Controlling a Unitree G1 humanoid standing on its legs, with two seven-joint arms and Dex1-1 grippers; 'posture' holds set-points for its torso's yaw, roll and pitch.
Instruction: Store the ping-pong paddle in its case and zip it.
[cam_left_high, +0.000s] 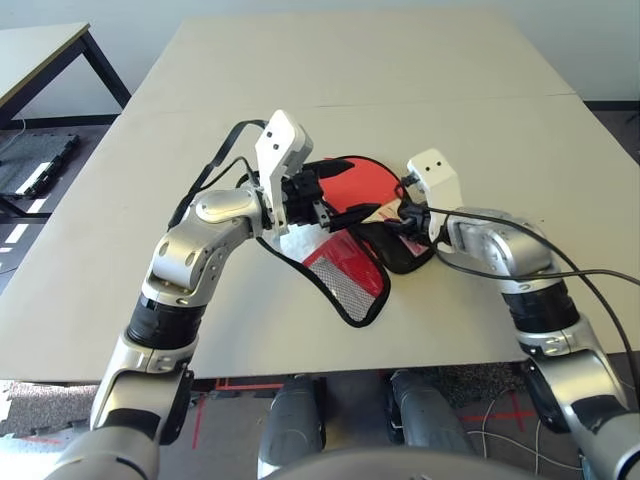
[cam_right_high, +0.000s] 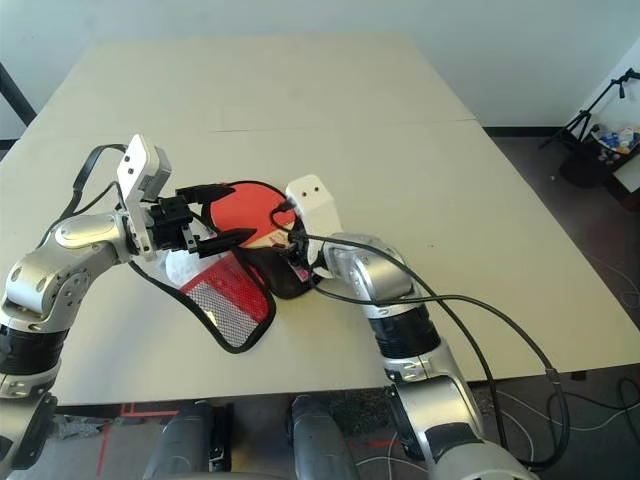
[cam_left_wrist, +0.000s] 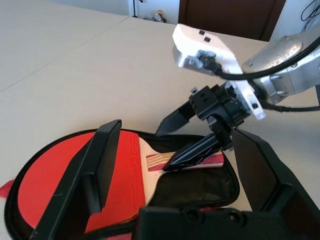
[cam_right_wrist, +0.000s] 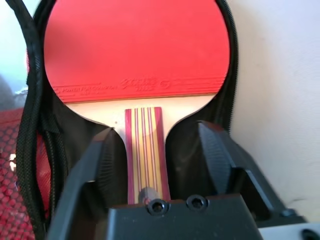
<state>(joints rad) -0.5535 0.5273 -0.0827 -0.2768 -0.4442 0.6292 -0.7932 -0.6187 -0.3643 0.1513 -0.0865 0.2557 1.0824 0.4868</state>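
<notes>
Next, I back my right gripper off before my left gripper folds the lid over, because my right gripper is over the paddle's handle (cam_right_wrist: 144, 152) where the lid must land.
The ping-pong paddle (cam_right_wrist: 135, 45) lies flat inside the open case (cam_left_high: 405, 258), red face up, with its striped wood handle (cam_right_wrist: 145, 150) pointing toward my right arm. The case's red lid with the mesh pocket (cam_left_high: 345, 275) is folded out toward the table's front edge. My right gripper (cam_right_wrist: 155, 130) is open, one finger on each side of the handle with a gap on both sides. My left gripper (cam_left_high: 325, 197) hovers open over the paddle's red face and holds nothing.
A small white wad (cam_right_high: 185, 265) shows through the lid's clear window. Black cables loop off both wrists. The tan table (cam_left_high: 380, 80) stretches bare behind the case. A second table (cam_left_high: 35, 55) stands at the far left.
</notes>
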